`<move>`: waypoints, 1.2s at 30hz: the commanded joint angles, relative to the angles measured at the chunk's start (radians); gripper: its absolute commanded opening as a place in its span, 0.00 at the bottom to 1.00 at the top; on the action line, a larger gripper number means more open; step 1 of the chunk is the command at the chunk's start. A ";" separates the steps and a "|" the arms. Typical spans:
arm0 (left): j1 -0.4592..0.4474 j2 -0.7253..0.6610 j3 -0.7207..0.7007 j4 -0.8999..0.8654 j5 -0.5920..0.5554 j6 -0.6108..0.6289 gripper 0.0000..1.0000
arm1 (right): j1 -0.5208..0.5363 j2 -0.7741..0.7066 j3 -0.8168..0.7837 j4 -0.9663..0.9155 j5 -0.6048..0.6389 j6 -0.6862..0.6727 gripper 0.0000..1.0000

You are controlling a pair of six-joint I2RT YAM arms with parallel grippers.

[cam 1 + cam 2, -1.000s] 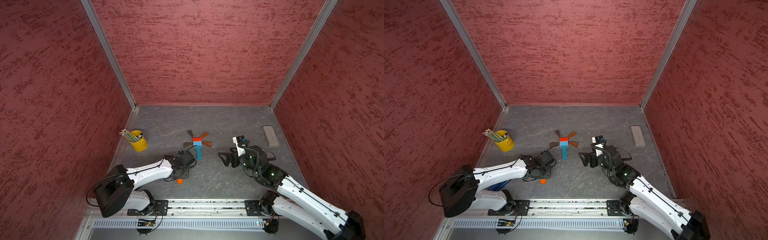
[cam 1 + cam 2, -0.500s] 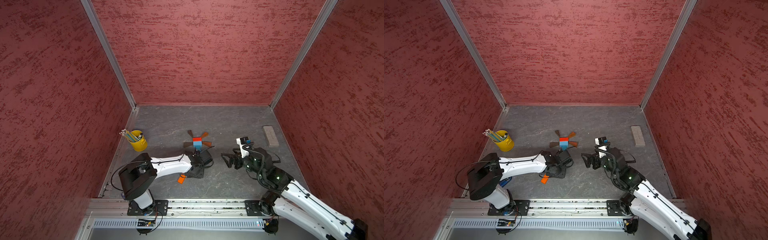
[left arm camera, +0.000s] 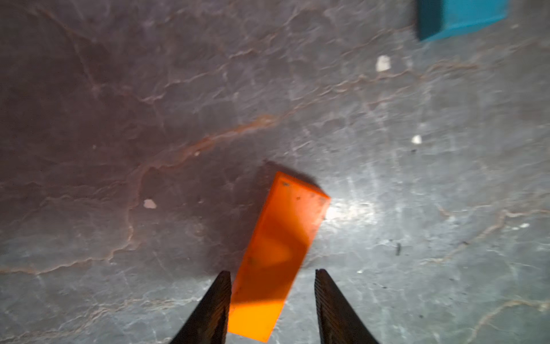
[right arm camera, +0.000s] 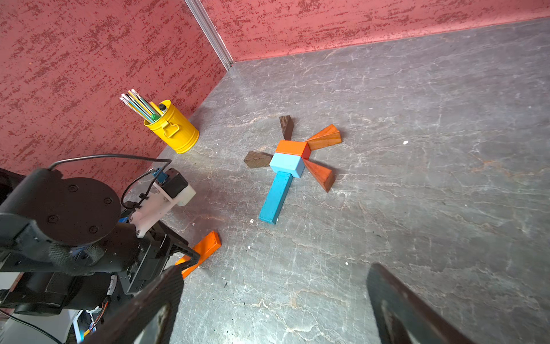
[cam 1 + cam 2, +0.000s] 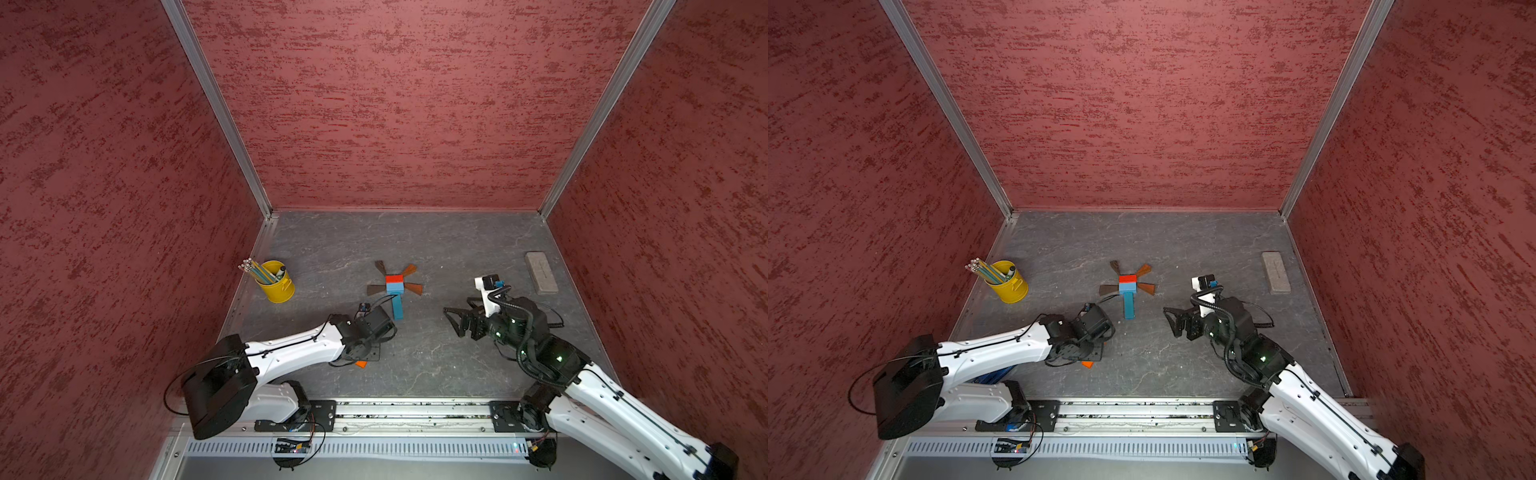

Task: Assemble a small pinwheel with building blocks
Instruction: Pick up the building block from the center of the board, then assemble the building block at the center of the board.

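The orange bar sits askew, away from the blue stem; next my left gripper grasps it, turns it in line and presses it against the stem's loose end.
The pinwheel lies flat mid-floor: a red-and-blue cube hub, brown and orange wedges around it, and a blue bar as its stem. An orange bar lies on the floor apart from the stem, nearer the front rail; only its tip shows in both top views. My left gripper points down over it, open. The bar's near end sits between the fingers, close against one, with a gap to the other. My right gripper hovers wide open and empty to the right of the stem.
A yellow cup of pencils stands by the left wall. A grey rectangular block lies near the right wall. The arms' metal rail runs along the front edge. Red walls close three sides.
My left arm swung right towards the stem and came back. Its jaws have widened around the orange bar. The right gripper stays open, almost in place.
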 commanded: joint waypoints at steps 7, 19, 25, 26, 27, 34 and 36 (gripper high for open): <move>-0.002 0.057 -0.004 0.088 0.084 0.076 0.48 | -0.005 0.023 0.020 0.022 -0.016 -0.003 0.99; -0.044 0.162 0.143 0.034 0.115 0.038 0.31 | -0.005 0.012 0.027 0.008 0.020 0.032 0.99; -0.042 0.299 0.301 -0.034 0.163 0.012 0.32 | -0.004 -0.007 0.030 -0.037 0.063 -0.003 0.99; -0.040 0.328 0.326 -0.042 0.170 0.005 0.32 | -0.005 -0.016 0.029 -0.043 0.061 -0.021 0.99; -0.040 0.351 0.344 -0.047 0.170 -0.005 0.32 | -0.005 -0.025 0.023 -0.040 0.050 -0.032 0.99; -0.037 0.428 0.403 -0.025 0.176 -0.083 0.31 | -0.005 -0.113 -0.062 0.070 -0.023 -0.126 0.99; -0.038 0.431 0.404 -0.014 0.170 -0.099 0.31 | -0.004 -0.127 -0.063 0.071 -0.028 -0.135 0.99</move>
